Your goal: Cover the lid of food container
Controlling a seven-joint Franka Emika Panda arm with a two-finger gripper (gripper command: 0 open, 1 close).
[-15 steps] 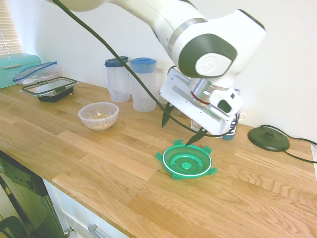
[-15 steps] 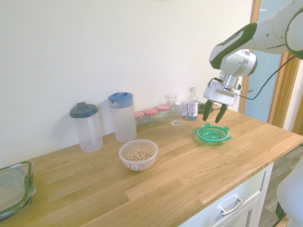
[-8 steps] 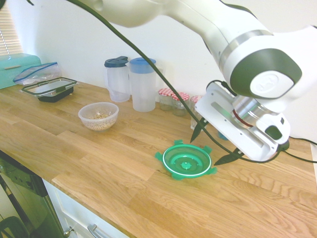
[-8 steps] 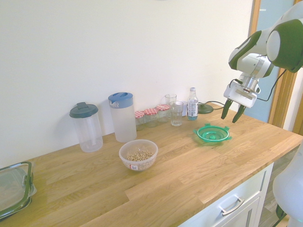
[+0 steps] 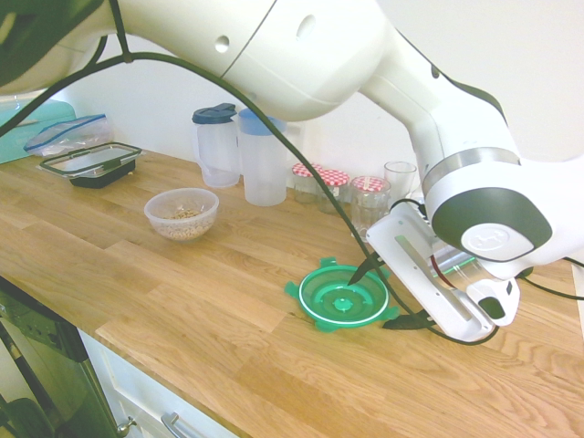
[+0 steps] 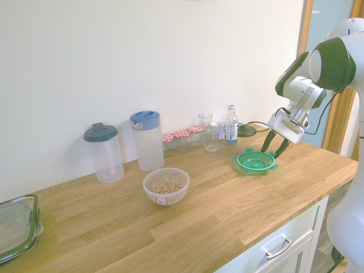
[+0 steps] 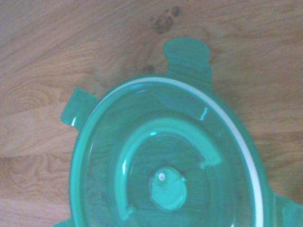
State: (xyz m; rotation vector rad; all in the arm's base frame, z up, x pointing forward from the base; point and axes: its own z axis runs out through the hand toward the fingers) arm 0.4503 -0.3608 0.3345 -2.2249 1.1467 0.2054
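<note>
A curved ridge point(image 7: 158, 125) can be seen inside the upturned green lid point(image 5: 344, 297), so I should expect a white arc on the lid's hidden top when I flip it over.
The green round lid point(image 5: 342, 297) lies flat on the wooden counter, its ridged side and white ring facing up, also seen as the lid point(image 6: 256, 161). It fills the wrist view as the lid point(image 7: 165, 175). My gripper point(image 5: 388, 294) is open and low at the lid's rim, one finger over the lid's inside and the other outside its edge. From the other side the gripper point(image 6: 272, 151) hangs just above the rim. The food container point(image 5: 182, 213), a clear bowl of beige cereal, stands apart down the counter, shown too as the food container point(image 6: 166, 186).
Two lidded pitchers point(image 5: 263, 155) point(image 6: 103, 152), red-capped jars point(image 5: 319, 182), a glass point(image 6: 211, 136) and a bottle point(image 6: 231, 125) line the wall. A black-rimmed box point(image 5: 91, 164) sits at the far end. A black disc point(image 6: 246, 131) lies behind the lid.
The gripper has swung from above the lid's wall side to its outer side and dropped down to the rim, staying open. The lid and bowl have not moved.
</note>
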